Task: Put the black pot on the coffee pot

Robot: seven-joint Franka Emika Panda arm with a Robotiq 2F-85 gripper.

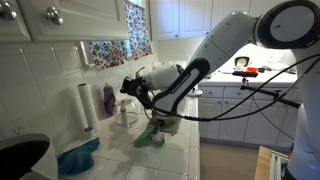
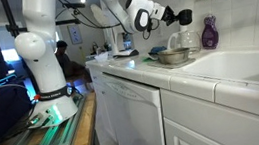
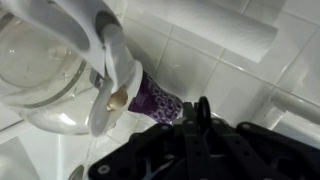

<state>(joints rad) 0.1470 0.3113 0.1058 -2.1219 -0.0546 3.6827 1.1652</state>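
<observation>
Next, my gripper eases the black pot (image 2: pixel 185 17), hanging above and to one side of the coffee pot, back over the coffee pot's top (image 1: pixel 126 105) and lowers it before opening.
My gripper (image 1: pixel 138 90) is shut and holding the black pot (image 1: pixel 128 86) in the air above the counter. It is just above and beside the clear coffee pot (image 1: pixel 125 115). In another exterior view the gripper's black fingers (image 2: pixel 183 18) stick out, above the grey metal pot. In the wrist view the black fingers (image 3: pixel 195 135) pinch a thin black rim (image 3: pixel 203 108). The glass coffee pot (image 3: pixel 40 70) with its white handle lies up and to the left.
A purple bottle (image 1: pixel 108 100) and a paper towel roll (image 1: pixel 86 105) stand by the tiled wall. A grey metal pot (image 2: pixel 173 56) sits on the counter next to a white sink (image 2: pixel 244 62). A green cloth (image 1: pixel 150 138), a blue cloth (image 1: pixel 78 158) and a big white rounded object (image 1: pixel 20 155) lie nearby.
</observation>
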